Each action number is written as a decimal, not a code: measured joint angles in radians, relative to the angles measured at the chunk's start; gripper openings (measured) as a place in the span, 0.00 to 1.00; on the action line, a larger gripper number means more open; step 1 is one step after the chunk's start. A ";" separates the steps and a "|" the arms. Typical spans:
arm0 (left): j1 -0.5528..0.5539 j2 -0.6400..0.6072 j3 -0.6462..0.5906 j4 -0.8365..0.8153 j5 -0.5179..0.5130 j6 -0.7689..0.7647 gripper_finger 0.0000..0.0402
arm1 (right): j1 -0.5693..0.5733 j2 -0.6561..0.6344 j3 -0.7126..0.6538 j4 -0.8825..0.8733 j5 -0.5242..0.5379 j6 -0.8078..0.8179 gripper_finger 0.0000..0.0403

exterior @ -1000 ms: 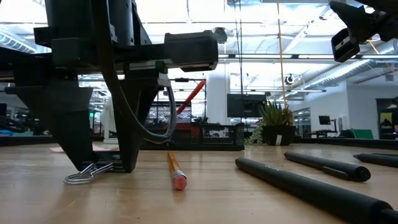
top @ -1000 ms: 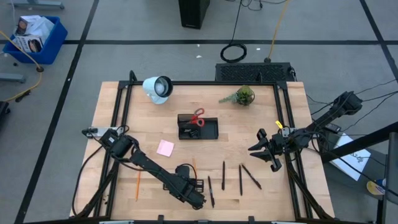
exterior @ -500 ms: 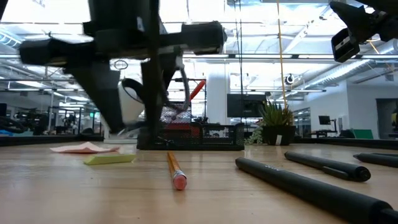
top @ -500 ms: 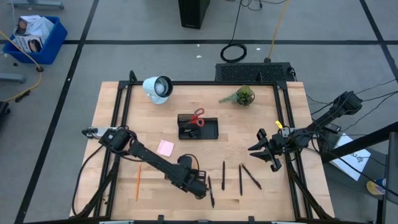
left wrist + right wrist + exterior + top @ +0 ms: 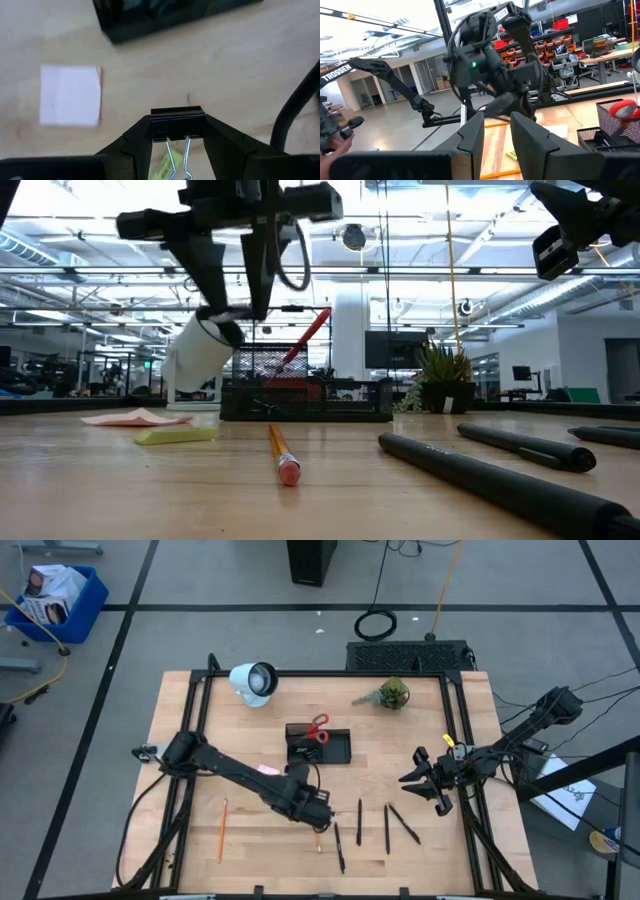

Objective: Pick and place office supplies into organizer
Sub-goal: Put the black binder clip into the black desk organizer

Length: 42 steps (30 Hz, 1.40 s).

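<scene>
I should now carry the black binder clip [image 5: 177, 122] with my left gripper until it is over the front compartment [image 5: 301, 753], because the clip hangs free and the way to the organizer is open.
My left gripper [image 5: 312, 808] hangs over the table's near middle, shut on a black binder clip [image 5: 177, 124]. It shows raised in the low view [image 5: 235, 312]. The black organizer [image 5: 318, 746] stands a little beyond it, with red-handled scissors [image 5: 318, 728] sticking up out of it. The pink sticky-note pad [image 5: 70, 95] and a small yellow piece [image 5: 175, 436] lie flat on the table. One orange pencil [image 5: 283, 455] lies below the gripper, another [image 5: 222, 830] to the left. Several black pens [image 5: 387, 828] lie on the right. My right gripper [image 5: 425, 780] waits open above the table's right side. My left gripper pinches the binder clip's black body [image 5: 177, 131] between its two fingers, coming from above and pointing down. The clip is lifted clear of the table. Its wire handles [image 5: 178, 156] point back toward the wrist between the fingers.
A white round lamp [image 5: 253, 681] stands at the far left and a small green plant [image 5: 392, 693] at the far right. A black mesh panel [image 5: 408, 656] lies past the far edge. Bare wood lies between the organizer and the pens.
My left gripper has risen from the table near the near edge with the binder clip and moved toward the far edge, closer to the organizer. The clip, earlier on the wood, is now lifted clear. The yellow piece and pink pad have come into the low view.
</scene>
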 joint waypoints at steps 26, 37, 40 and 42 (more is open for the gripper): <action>0.248 -0.116 -0.250 0.292 0.076 0.245 0.37 | 0.000 0.000 0.000 0.003 0.000 0.000 0.22; 0.329 -0.277 -0.552 0.597 0.149 0.308 0.42 | 0.000 0.000 0.000 0.001 0.000 0.000 0.22; 0.345 -0.277 -0.568 0.632 0.193 0.329 0.40 | 0.000 0.000 0.000 0.001 0.000 0.000 0.22; 0.351 -0.272 -0.573 0.637 0.199 0.335 0.39 | 0.000 0.000 0.000 0.001 0.000 0.000 0.22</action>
